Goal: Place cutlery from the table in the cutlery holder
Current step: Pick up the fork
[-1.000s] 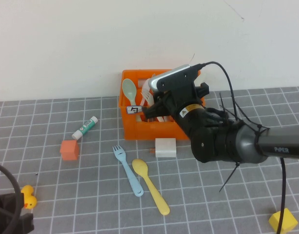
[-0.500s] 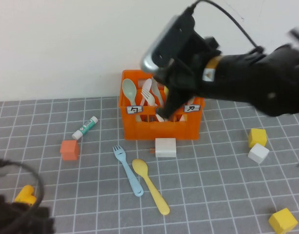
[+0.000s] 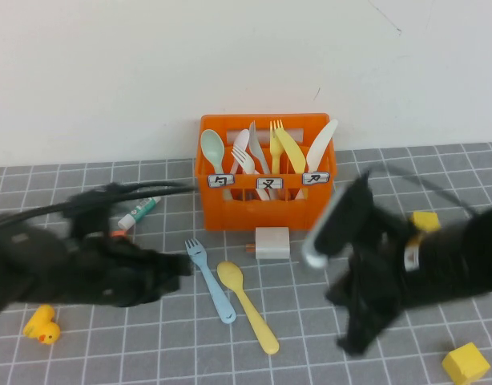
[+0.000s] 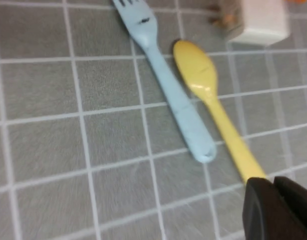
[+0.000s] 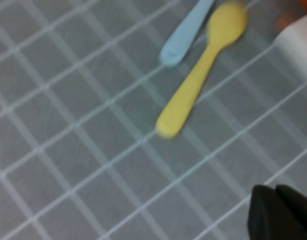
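The blue fork is close beside the yellow spoon (image 3: 231, 276), nearer my left gripper. My right gripper should move back while my left gripper picks up the fork (image 3: 215, 289).
The light-blue fork (image 3: 210, 281) and the yellow spoon (image 3: 248, 307) lie side by side on the table (image 3: 150, 337) in front of the orange cutlery holder (image 3: 266, 204). A grey knife (image 3: 255, 151) stands in the holder's middle compartment. My left gripper (image 3: 177, 277) is shut and empty, just left of the blue fork. Its wrist view shows the fork (image 4: 168, 95), the spoon (image 4: 213, 105) and its fingers (image 4: 278, 210) over the spoon's handle end. My right gripper (image 3: 354, 341) is shut and empty, low at the front right. Its wrist view shows the spoon (image 5: 198, 82) and the fork's handle (image 5: 186, 32).
A white block (image 3: 272, 242) sits before the holder. A glue stick (image 3: 139, 210) lies at the left, a yellow duck (image 3: 39, 329) at the front left and yellow cubes (image 3: 465, 362) at the right. The holder also has a mint spoon (image 3: 212, 148), white cutlery and yellow cutlery.
My right arm has left the holder and dropped to the front right, leaving the grey knife inside. My left arm has swung in from the front left corner toward the blue fork.
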### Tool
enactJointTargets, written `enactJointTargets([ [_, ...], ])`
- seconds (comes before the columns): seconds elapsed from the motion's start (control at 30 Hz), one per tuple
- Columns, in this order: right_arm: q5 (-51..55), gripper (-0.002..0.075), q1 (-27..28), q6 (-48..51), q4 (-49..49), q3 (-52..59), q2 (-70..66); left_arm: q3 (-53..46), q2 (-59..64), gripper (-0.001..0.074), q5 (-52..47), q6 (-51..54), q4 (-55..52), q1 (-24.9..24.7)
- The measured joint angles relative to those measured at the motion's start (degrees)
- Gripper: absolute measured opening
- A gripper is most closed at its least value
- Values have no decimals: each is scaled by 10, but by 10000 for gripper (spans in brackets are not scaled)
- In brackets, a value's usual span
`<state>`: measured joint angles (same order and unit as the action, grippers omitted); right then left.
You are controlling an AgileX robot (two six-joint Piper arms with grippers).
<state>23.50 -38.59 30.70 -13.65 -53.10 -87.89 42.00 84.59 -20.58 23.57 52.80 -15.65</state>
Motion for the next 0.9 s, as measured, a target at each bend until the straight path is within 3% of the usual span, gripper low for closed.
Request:
enactJointTargets([
  [0.23,90,-1,0,34,-39,17,-44,76,176,0,12,2,-2,-26],
  [0.5,89,1,0,91,-115,-42,-113,102,210,0,75,-21,-11,-26],
  [0.73,84,113,0,186,-208,-147,-186,105,210,3,96,-31,-4,-26],
  [0.8,89,121,0,182,-221,-161,-189,112,210,40,90,-25,-8,-26],
  [0.9,119,125,0,175,-232,-166,-172,138,215,182,67,-16,-15,-26],
])
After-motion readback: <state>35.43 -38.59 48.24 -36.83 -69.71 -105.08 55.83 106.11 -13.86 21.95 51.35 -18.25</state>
